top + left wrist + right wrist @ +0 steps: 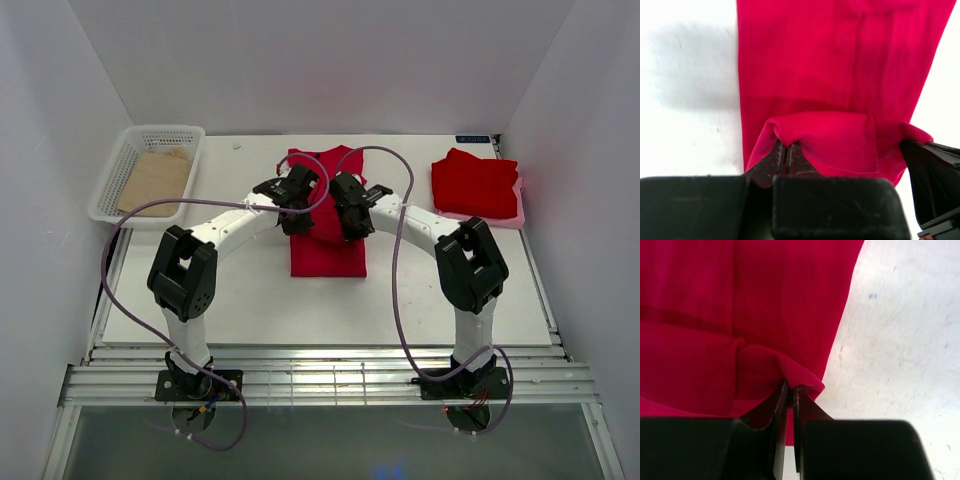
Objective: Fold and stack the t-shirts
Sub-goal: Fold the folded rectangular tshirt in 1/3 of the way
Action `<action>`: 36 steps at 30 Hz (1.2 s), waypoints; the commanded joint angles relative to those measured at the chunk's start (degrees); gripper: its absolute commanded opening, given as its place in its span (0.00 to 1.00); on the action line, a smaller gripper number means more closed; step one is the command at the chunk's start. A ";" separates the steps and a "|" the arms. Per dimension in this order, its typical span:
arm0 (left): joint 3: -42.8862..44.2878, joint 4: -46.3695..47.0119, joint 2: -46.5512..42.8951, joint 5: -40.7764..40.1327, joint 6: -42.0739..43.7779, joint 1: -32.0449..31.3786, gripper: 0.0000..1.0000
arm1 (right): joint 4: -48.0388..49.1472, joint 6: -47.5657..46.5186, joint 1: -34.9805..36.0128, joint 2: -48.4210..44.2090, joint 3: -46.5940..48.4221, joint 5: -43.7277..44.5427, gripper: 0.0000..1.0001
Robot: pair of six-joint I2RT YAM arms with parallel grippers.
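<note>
My left gripper should lay down a raised fold [327,226] that runs across the middle of the bright red t-shirt, and smooth the t-shirt before gripping its near corner [295,273].
A bright red t-shirt [328,255] lies as a long narrow strip in the middle of the table. My left gripper [296,213] is shut on its lifted left edge, and my right gripper [352,220] is shut on its lifted right edge. In the left wrist view the gripper [786,148] pinches a raised fold of the red cloth [840,60]. In the right wrist view the gripper [788,389] pinches a corner of the cloth [740,300]. A folded red t-shirt [475,182] lies at the back right.
A white basket [115,185] at the back left holds a tan brown sheet [156,180]. A pale pink piece [500,218] lies under the folded shirt at the back right. White walls close in the table on three sides.
</note>
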 commanded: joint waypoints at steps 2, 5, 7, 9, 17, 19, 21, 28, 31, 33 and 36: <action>4.82 0.68 1.89 0.19 2.48 2.43 0.00 | 0.83 -3.78 -3.50 3.83 7.86 0.99 0.08; 7.02 0.77 4.35 1.59 3.01 3.67 0.00 | 0.66 -5.01 -5.35 6.56 11.47 -0.42 0.08; 9.29 0.59 6.54 3.43 3.44 4.54 0.00 | 0.39 -5.19 -6.14 8.41 13.15 -1.73 0.08; 10.97 0.33 7.60 3.18 3.97 4.81 0.00 | 0.22 -5.89 -7.02 10.16 15.34 -2.61 0.08; 18.17 -1.34 12.35 4.32 5.20 7.45 0.00 | -0.92 -8.80 -9.04 16.32 22.90 -5.43 0.08; 18.36 -1.52 12.97 4.15 5.12 7.89 0.00 | -1.28 -9.15 -9.22 17.99 24.48 -6.04 0.08; 18.36 -1.61 13.05 3.79 4.94 8.24 0.00 | -1.54 -9.24 -9.57 19.04 25.19 -6.48 0.08; 18.01 -1.87 14.28 5.11 4.50 8.86 0.00 | -1.54 -9.32 -9.93 19.66 25.72 -6.75 0.08; 18.18 -1.69 15.25 5.03 4.50 8.86 0.13 | -1.72 -9.41 -10.01 19.58 25.90 -6.14 0.11; 18.53 -1.61 15.08 3.98 4.50 8.94 0.32 | -1.72 -9.33 -10.19 18.96 26.16 -4.56 0.25; 19.15 -1.52 12.89 -0.24 4.59 8.94 0.68 | -1.89 -10.11 -10.28 17.03 26.77 -2.89 0.40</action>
